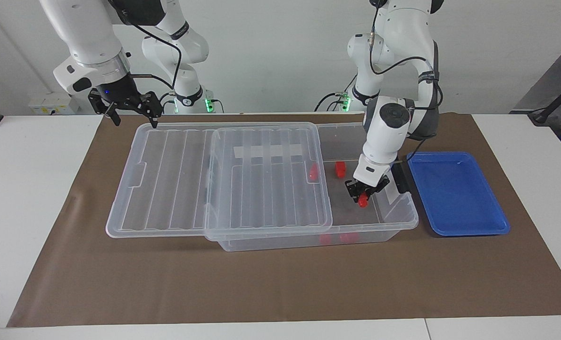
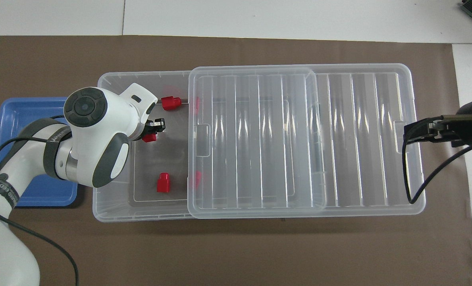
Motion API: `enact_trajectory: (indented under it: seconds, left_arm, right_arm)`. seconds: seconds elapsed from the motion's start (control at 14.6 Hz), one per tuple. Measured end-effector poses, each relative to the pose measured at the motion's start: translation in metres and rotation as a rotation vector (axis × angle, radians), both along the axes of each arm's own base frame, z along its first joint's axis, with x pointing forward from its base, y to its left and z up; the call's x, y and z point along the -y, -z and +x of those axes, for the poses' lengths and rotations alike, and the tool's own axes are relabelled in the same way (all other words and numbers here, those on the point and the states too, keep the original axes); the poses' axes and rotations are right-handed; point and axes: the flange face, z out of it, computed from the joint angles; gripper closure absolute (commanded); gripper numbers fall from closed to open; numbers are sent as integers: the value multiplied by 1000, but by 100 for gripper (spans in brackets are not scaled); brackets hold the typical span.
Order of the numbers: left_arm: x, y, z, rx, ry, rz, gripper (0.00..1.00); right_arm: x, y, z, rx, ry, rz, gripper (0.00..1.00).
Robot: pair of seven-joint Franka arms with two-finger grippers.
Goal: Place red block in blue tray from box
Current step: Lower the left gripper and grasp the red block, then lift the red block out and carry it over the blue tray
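Note:
My gripper will push the flat, clear ribbed lid point(image 2: 253, 143), and the lid will slide over the remaining blocks and cover the box, because red blocks point(image 2: 198, 179) already fit under it.
The box point(image 1: 396, 221) point(image 2: 112, 206) is a clear bin whose ribbed lid point(image 1: 176, 184) point(image 2: 339, 135) has been slid toward the right arm's end, so the part at the left arm's end is uncovered. My left gripper point(image 1: 363, 194) point(image 2: 152, 133) reaches down into that uncovered part and is shut on a red block point(image 1: 364, 201) point(image 2: 149, 138), low inside the box. The blue tray point(image 1: 457, 193) point(image 2: 17, 119) lies on the mat beside the box at the left arm's end, with nothing in it. My right gripper point(image 1: 136, 120) point(image 2: 407, 137) hangs open over the lid's outer edge.
Other red blocks lie in the box: one point(image 1: 340, 169) point(image 2: 164, 183) on the open floor nearer the robots, one point(image 2: 170, 103) farther out, and two partly under the lid point(image 1: 313, 171). A brown mat point(image 1: 261, 283) covers the table.

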Motion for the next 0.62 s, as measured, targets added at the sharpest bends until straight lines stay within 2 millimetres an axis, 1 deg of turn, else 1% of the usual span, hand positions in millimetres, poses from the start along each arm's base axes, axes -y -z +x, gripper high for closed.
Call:
enact_trajectory:
  seconds: [0.21, 0.27, 0.34, 0.41, 0.48, 0.55, 0.62]
  left_arm:
    - [-4, -32, -9, -42, -3, 20, 100]
    - [-5, -43, -11, -54, -4, 26, 100]
    - [-6, -54, -13, -63, -5, 31, 100]
    - [-7, -65, -15, -72, -6, 36, 100]
    - [-8, -75, -16, -85, -8, 42, 100]
    - [-10, -86, -17, -99, -10, 49, 100]
    - [-15, -96, -16, -111, -10, 56, 100]
  right_arm:
    - [16, 6, 3, 11, 30, 0, 1]
    - [22, 8, 3, 10, 41, 0, 7]
    - [29, 11, 4, 15, 52, 0, 21]
    - [35, 14, 6, 21, 63, 0, 46]
    - [42, 17, 6, 25, 73, 0, 70]
    - [49, 21, 8, 31, 78, 1, 84]
    - [56, 26, 9, 39, 80, 1, 93]
